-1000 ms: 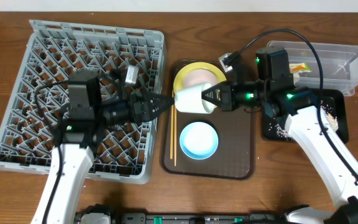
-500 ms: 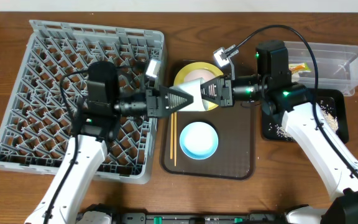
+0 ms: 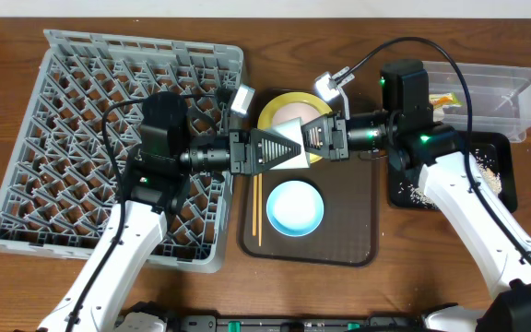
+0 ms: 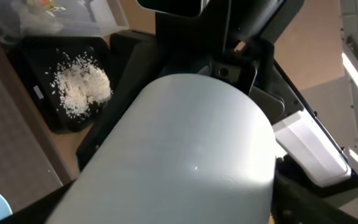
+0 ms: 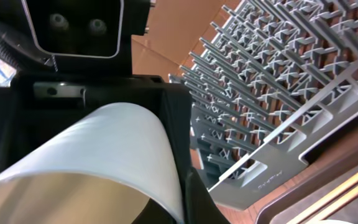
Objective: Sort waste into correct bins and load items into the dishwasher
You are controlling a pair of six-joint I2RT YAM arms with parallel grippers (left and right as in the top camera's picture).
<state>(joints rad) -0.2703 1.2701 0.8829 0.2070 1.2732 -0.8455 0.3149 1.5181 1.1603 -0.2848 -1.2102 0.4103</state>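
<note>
The grey dish rack (image 3: 81,129) is behind my left gripper. My right gripper should therefore let go and leave the smaller white bowl (image 3: 290,143) for my left gripper to load.
The smaller white bowl (image 3: 291,159) hangs on its side above the brown serving tray (image 3: 353,221). My right gripper (image 3: 308,144) is shut on its rim, as the right wrist view shows (image 5: 185,199). My left gripper (image 3: 289,148) has come in from the left, and its jaws look spread along the bowl's outer wall (image 4: 185,149), which fills the left wrist view. The pale-yellow plate (image 3: 289,109), the light-blue bowl (image 3: 294,206) and the chopsticks (image 3: 257,207) lie on the serving tray. The grey dish rack (image 3: 81,111) stands at the left.
The clear tub (image 3: 501,83) at the far right holds the snack wrapper (image 3: 443,100). The black tray (image 3: 496,189) in front of it holds rice grains (image 4: 79,87). The rack's edge (image 5: 272,93) shows close behind the bowl in the right wrist view.
My left arm has swung right from over the rack to the white bowl. My right gripper has kept the bowl in about the same place.
</note>
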